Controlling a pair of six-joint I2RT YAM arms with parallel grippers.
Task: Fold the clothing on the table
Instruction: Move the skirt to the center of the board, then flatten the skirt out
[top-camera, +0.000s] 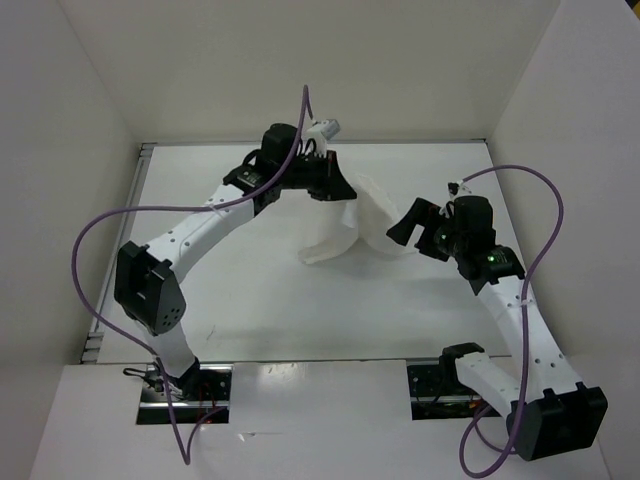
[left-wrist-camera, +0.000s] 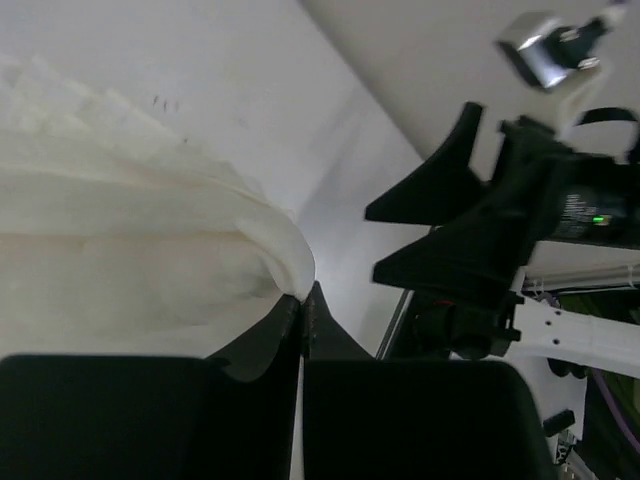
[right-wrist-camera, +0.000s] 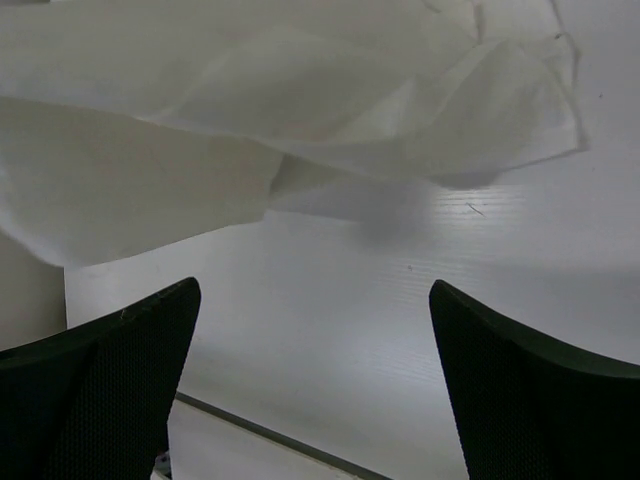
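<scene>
The white clothing (top-camera: 347, 228) hangs in a bunch from the robot's left gripper alone, so the robot should spread it out over the open table (top-camera: 242, 272) before the right gripper grabs another corner.
The white clothing (top-camera: 352, 228) hangs partly lifted over the far middle of the table (top-camera: 240, 300), its lower corner trailing on the surface. My left gripper (top-camera: 338, 190) is shut on its upper edge. In the left wrist view the jaws (left-wrist-camera: 303, 297) pinch a fold of the cloth (left-wrist-camera: 130, 230). My right gripper (top-camera: 408, 226) stands open just right of the garment, holding nothing. In the right wrist view its fingers (right-wrist-camera: 130, 380) are spread wide above bare table (right-wrist-camera: 400, 330), with the clothing (right-wrist-camera: 250, 120) ahead of them.
White upright walls (top-camera: 90, 150) close the table in on the left, back and right. A thin metal rail (top-camera: 300, 143) runs along the far edge. Purple cables (top-camera: 100, 230) loop off both arms. The right arm's gripper (left-wrist-camera: 450, 225) shows close by in the left wrist view.
</scene>
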